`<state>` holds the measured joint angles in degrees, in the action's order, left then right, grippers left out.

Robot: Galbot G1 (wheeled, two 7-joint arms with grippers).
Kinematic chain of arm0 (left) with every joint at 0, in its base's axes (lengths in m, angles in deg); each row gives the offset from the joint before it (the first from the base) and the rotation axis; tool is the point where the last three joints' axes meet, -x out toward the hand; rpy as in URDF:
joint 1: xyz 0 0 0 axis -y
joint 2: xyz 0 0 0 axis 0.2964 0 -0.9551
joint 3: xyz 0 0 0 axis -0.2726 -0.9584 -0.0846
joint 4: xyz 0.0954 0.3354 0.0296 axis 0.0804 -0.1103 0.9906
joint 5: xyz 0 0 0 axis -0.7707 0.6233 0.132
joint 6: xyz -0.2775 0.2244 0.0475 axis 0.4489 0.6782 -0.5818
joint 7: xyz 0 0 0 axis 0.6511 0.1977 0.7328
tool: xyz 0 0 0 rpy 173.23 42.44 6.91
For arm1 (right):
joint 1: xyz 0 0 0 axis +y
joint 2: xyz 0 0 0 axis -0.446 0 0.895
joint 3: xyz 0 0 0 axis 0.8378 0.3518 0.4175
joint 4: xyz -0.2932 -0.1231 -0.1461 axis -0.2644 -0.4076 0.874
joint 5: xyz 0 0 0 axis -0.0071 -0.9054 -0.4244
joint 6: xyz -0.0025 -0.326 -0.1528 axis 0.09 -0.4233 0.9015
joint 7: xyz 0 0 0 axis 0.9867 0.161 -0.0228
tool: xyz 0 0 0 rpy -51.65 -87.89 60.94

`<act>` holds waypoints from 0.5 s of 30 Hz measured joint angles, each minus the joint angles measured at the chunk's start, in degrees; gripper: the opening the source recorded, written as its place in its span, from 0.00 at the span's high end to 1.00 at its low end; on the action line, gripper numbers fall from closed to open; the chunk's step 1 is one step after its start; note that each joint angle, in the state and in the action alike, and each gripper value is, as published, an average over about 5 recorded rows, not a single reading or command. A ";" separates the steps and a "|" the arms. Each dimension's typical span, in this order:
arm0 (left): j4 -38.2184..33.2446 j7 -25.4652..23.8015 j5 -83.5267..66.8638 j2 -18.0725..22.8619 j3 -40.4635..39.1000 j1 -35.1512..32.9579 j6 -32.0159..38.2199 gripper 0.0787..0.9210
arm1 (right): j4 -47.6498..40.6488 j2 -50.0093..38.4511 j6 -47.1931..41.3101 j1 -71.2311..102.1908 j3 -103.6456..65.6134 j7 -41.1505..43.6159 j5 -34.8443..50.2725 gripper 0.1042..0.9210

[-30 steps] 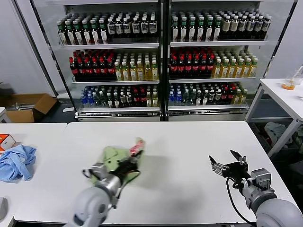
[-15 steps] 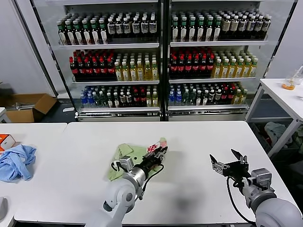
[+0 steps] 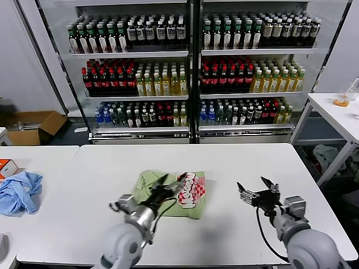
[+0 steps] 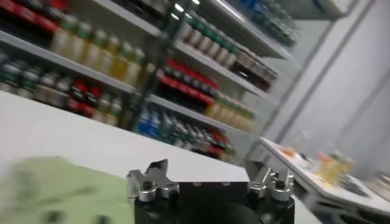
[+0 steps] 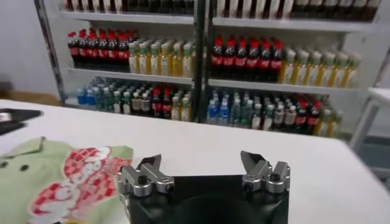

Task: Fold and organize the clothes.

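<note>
My right gripper should pinch the shirt's graphic end (image 3: 197,190) and pull it across, because the pale green shirt (image 3: 143,182) is too far toward my left gripper's side.
The pale green shirt (image 3: 168,189) lies folded flat on the white table (image 3: 235,162), its red-and-white chest graphic (image 3: 191,190) facing up on its right side. My left gripper (image 3: 171,180) is open and empty, just above the shirt's middle. My right gripper (image 3: 252,188) is open and empty, low over the table to the right of the shirt. The shirt also shows in the right wrist view (image 5: 55,182) and as a blurred green patch in the left wrist view (image 4: 55,192). The grippers' own jaws show wide apart in both wrist views (image 4: 209,178) (image 5: 203,170).
A crumpled light blue cloth (image 3: 19,191) lies on the adjoining table at the far left, beside an orange box (image 3: 7,167). Glass-fronted fridges full of bottles (image 3: 190,67) stand behind the table. Another white table (image 3: 342,112) stands at the right.
My left gripper has carried the shirt's edge to the right, laid the graphic side down flat and let go, drawing back a little. My right gripper has moved left toward the shirt.
</note>
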<state>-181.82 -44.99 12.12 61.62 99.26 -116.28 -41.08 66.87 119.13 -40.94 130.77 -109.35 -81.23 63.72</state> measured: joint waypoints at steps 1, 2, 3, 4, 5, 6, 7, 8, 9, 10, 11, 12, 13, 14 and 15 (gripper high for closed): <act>-0.72 0.20 0.16 -0.27 1.33 -1.05 0.27 0.14 | -0.82 0.69 -0.03 -1.12 1.24 -0.18 0.23 0.12; -1.43 0.40 0.31 -0.49 2.69 -2.12 0.55 0.13 | -1.68 1.43 -0.05 -2.25 2.50 -0.35 0.43 0.12; -2.11 0.57 0.46 -0.65 4.00 -3.17 0.83 0.12 | -2.58 2.19 -0.07 -3.39 3.75 -0.51 0.59 0.12; -2.78 0.73 0.63 -0.77 5.26 -4.21 1.09 0.12 | -3.53 3.01 -0.07 -4.54 5.01 -0.66 0.72 0.12; -3.40 0.87 0.82 -0.89 6.48 -5.25 1.34 0.12 | -4.55 3.90 -0.07 -5.73 6.32 -0.79 0.84 0.12; -3.99 1.01 1.03 -0.98 7.68 -6.27 1.58 0.12 | -5.62 4.81 -0.07 -6.92 7.62 -0.92 0.92 0.12; -4.52 1.12 1.23 -1.05 8.77 -7.23 1.79 0.12 | -6.73 5.74 -0.07 -8.10 8.93 -1.02 1.00 0.12; -5.00 1.23 1.44 -1.11 9.78 -8.16 1.98 0.12 | -7.90 6.72 -0.06 -9.30 10.26 -1.12 1.07 0.12; -5.44 1.32 1.66 -1.16 10.72 -9.06 2.17 0.12 | -9.08 7.67 -0.06 -10.48 11.55 -1.20 1.14 0.12; -5.84 1.40 1.89 -1.19 11.55 -9.88 2.35 0.12 | -10.23 8.58 -0.07 -11.59 12.76 -1.28 1.21 0.12; -6.23 1.47 2.11 -1.22 12.29 -10.63 2.51 0.12 | -11.36 9.47 -0.07 -12.67 13.92 -1.35 1.29 0.12; -6.61 1.53 2.35 -1.25 12.96 -11.34 2.66 0.12 | -12.51 10.36 -0.08 -13.75 15.05 -1.45 1.38 0.12; -6.98 1.58 2.58 -1.27 13.56 -11.99 2.80 0.12 | -13.62 11.20 -0.09 -14.77 16.10 -1.57 1.47 0.12; -7.32 1.63 2.80 -1.28 14.08 -12.57 2.92 0.12 | -14.70 12.01 -0.09 -15.73 17.10 -1.68 1.58 0.12; -7.63 1.67 2.99 -1.28 14.54 -13.10 3.02 0.12 | -15.80 12.80 -0.08 -16.65 18.04 -1.83 1.71 0.12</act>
<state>-189.45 -43.32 15.12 60.34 113.80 -129.39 -38.06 51.07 131.93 -41.01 114.12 -91.31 -83.05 65.43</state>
